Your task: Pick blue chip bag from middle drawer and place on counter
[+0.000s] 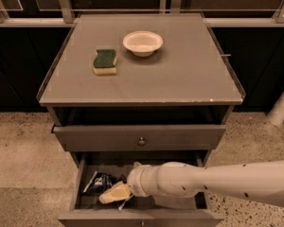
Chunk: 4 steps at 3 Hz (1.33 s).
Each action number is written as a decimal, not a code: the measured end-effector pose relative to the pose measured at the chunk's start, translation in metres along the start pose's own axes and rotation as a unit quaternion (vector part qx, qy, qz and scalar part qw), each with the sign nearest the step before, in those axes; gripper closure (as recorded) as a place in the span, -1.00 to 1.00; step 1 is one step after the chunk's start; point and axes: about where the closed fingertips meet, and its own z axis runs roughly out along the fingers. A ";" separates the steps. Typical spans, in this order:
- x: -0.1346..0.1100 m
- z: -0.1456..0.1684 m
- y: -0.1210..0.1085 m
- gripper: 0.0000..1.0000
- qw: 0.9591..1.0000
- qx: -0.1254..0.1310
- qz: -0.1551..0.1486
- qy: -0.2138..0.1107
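My gripper should keep going toward the bag (pixel 98 183) and close on it, as my fingers are low in the open drawer at the blue chip bag's edge (pixel 111 182).
The blue chip bag (pixel 99 182) lies crumpled on the floor of the open middle drawer (pixel 137 216), at its left side. My white arm reaches in from the right, and my gripper (pixel 114 193) with cream fingertips sits low inside the drawer, right against the bag's right edge. The counter (pixel 180 74) is the flat grey top of the cabinet above.
A green-and-yellow sponge (pixel 105 61) and a white bowl (pixel 142 42) sit on the counter's back half. The closed upper drawer front with a round knob (pixel 141 141) overhangs the open drawer. Speckled floor surrounds the cabinet. A white post (pixel 281 105) stands at right.
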 end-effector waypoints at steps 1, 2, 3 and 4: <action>-0.002 0.004 0.001 -1.00 1.000 -0.001 -0.002 -0.002; 0.005 0.006 -0.002 -1.00 1.000 0.006 0.007 0.002; 0.023 0.025 -0.013 -1.00 0.999 0.019 0.027 0.008; 0.037 0.043 -0.025 -1.00 0.998 0.042 0.037 0.015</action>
